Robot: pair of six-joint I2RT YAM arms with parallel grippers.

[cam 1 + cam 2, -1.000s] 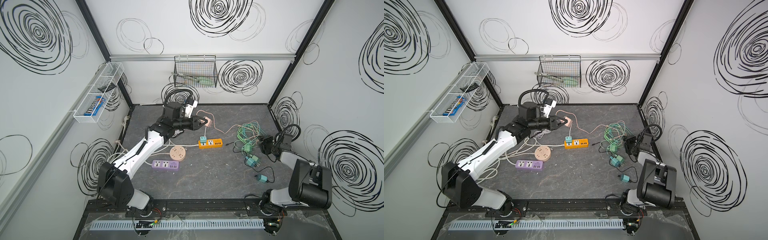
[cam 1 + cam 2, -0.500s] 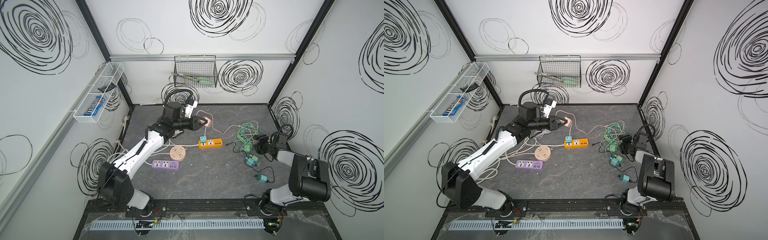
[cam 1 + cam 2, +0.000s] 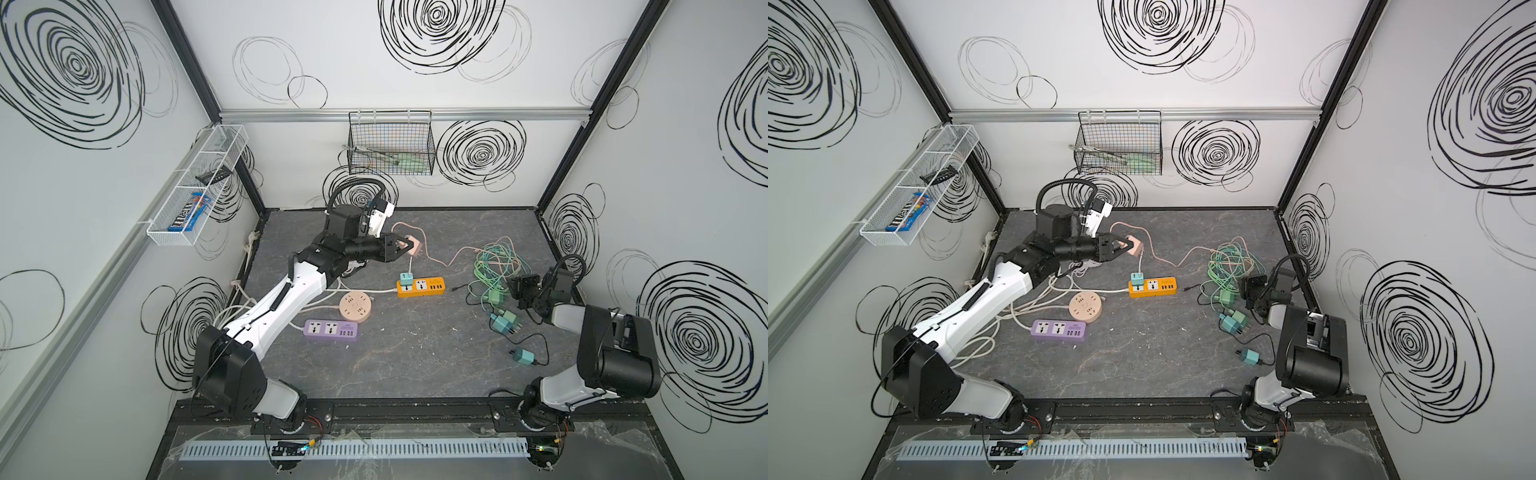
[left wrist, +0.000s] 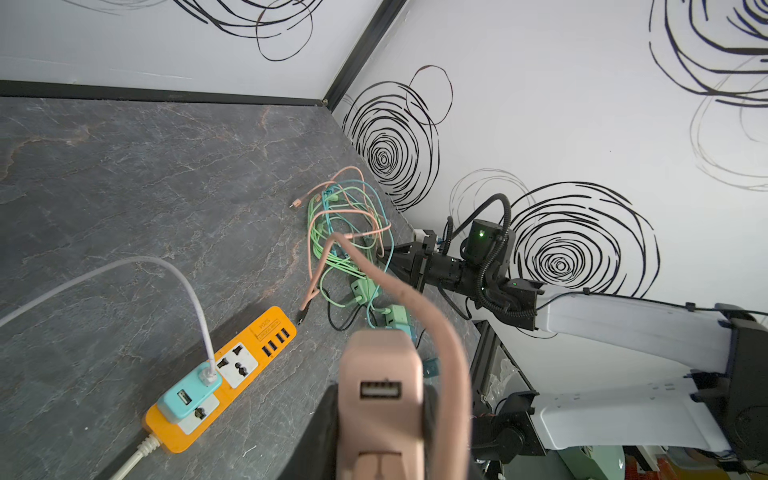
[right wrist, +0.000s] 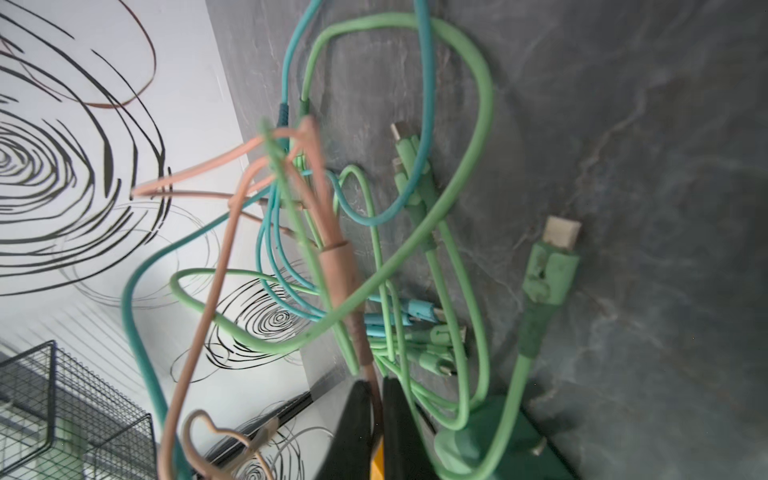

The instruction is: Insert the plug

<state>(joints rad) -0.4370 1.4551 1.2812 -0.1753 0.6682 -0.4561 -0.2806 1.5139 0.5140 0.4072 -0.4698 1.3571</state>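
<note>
Next, I give slack with my left gripper while my right gripper lifts the pink cable clear [image 5: 340, 272], because the pink cable runs into the tangle of green and teal cables [image 3: 493, 268].
My left gripper [image 3: 400, 245] [image 3: 1120, 246] [image 4: 380, 415] is shut on a pink charger plug [image 3: 411, 244] [image 3: 1133, 245] [image 4: 380, 365], held above the back of the table; its USB port faces the left wrist camera. A pink cable [image 3: 446, 261] [image 4: 415, 299] trails from beside it to a tangle of green, teal and pink cables [image 3: 496, 266] at the right. My right gripper [image 3: 521, 286] [image 3: 1252, 287] [image 5: 376, 399] is at that tangle, its jaws pinched shut on the pink cable [image 5: 338, 282]. An orange power strip [image 3: 428, 287] [image 4: 239, 361] lies mid-table with a teal adapter [image 3: 406, 279] [image 4: 187, 397] plugged in.
A round pink socket [image 3: 354, 306] and a purple power strip [image 3: 331, 330] lie front-left of the orange one, with white cords behind. Green and teal adapters [image 3: 505, 322] [image 3: 523, 356] lie near the right arm. A wire basket [image 3: 390, 145] hangs on the back wall.
The right gripper has moved left into the cable tangle and closed on the pink cable. The left arm and its pink plug have not moved.
</note>
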